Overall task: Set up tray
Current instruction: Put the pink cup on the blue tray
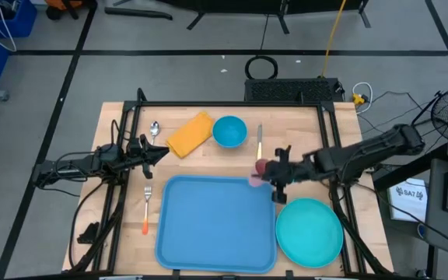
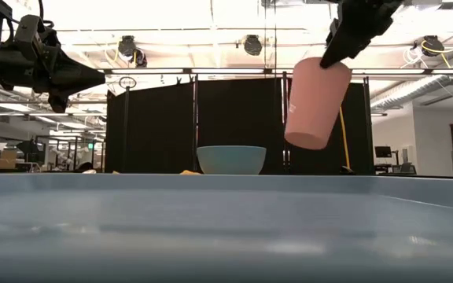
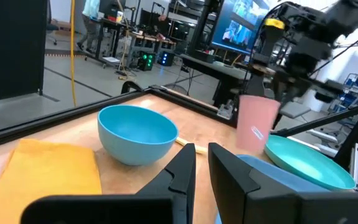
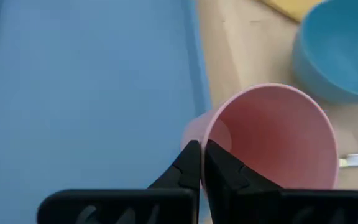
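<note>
The pink cup (image 2: 315, 106) is hanging above the tray's free corner (image 1: 262, 189) near the knife, with its opening up. My right gripper should go on lowering the cup until its base stands flat.
A large light-blue tray (image 1: 216, 225) lies on the wooden table at the near middle. My right gripper (image 1: 274, 175) is shut on a pink cup (image 2: 314, 102), held high over the tray's far right corner; the cup also shows in the right wrist view (image 4: 272, 134). My left gripper (image 1: 160, 152) hovers part open and empty over the table's left part, near an orange cloth (image 1: 190, 134). A blue bowl (image 1: 229, 131) stands beyond the tray, and a teal plate (image 1: 309, 231) lies right of it. My right gripper pinches the pink cup's rim wall (image 4: 199, 134), one finger inside the cup and one outside. The fingers come from above, slanting from the table's right. The cup hangs below the fingers, tilted, mouth up, lifted clear of the tray and table.
A fork with an orange handle (image 1: 147, 208) lies left of the tray. A spoon (image 1: 155, 129) lies at the far left, a knife (image 1: 260, 141) right of the bowl. A black metal frame (image 1: 232, 104) borders the table's far side.
</note>
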`<state>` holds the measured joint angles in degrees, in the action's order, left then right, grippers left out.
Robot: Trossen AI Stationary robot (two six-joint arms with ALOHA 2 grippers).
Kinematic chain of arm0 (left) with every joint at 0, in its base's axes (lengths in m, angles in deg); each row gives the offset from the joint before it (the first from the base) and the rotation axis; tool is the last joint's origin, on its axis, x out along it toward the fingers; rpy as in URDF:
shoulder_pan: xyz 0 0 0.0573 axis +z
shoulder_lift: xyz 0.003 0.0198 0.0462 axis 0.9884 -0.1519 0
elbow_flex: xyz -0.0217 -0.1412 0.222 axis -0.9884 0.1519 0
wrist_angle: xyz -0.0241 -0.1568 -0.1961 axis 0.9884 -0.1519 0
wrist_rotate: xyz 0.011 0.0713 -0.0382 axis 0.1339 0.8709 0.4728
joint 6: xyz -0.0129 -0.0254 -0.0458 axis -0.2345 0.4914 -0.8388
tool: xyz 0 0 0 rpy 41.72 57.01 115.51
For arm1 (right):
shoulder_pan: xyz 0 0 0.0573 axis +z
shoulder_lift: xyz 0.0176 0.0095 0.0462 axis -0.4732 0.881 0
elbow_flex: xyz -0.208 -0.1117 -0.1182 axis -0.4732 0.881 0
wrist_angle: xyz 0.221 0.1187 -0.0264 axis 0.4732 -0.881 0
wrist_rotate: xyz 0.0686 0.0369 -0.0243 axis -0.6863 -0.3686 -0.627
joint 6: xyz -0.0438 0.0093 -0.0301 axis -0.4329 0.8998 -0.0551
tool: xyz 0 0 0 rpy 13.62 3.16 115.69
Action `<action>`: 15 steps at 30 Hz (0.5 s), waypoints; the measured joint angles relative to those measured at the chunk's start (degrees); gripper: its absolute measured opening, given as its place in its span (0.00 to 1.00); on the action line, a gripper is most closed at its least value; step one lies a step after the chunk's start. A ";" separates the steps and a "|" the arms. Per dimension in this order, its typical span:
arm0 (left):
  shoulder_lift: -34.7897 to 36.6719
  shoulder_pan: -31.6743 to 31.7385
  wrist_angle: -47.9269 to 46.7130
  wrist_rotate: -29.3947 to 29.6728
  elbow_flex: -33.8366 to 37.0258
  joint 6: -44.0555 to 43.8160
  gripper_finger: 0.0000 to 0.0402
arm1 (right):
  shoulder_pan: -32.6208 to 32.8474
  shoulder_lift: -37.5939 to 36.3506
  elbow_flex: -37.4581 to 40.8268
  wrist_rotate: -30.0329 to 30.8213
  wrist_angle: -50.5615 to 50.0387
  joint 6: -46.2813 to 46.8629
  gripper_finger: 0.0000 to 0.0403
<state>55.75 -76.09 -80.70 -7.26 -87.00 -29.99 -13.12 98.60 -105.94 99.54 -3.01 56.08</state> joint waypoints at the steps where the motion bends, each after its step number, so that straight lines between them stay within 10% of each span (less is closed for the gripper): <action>1: -0.01 0.00 0.00 0.00 0.00 0.00 0.12 | 0.85 0.89 0.00 -0.06 -0.05 0.51 0.00; 15: -0.01 0.00 0.00 0.00 0.00 0.02 0.12 | 3.08 10.73 -1.89 -3.20 -2.54 3.25 0.00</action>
<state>55.75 -76.09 -80.70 -7.26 -87.00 -29.97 -10.04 109.33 -107.83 96.34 -5.55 59.33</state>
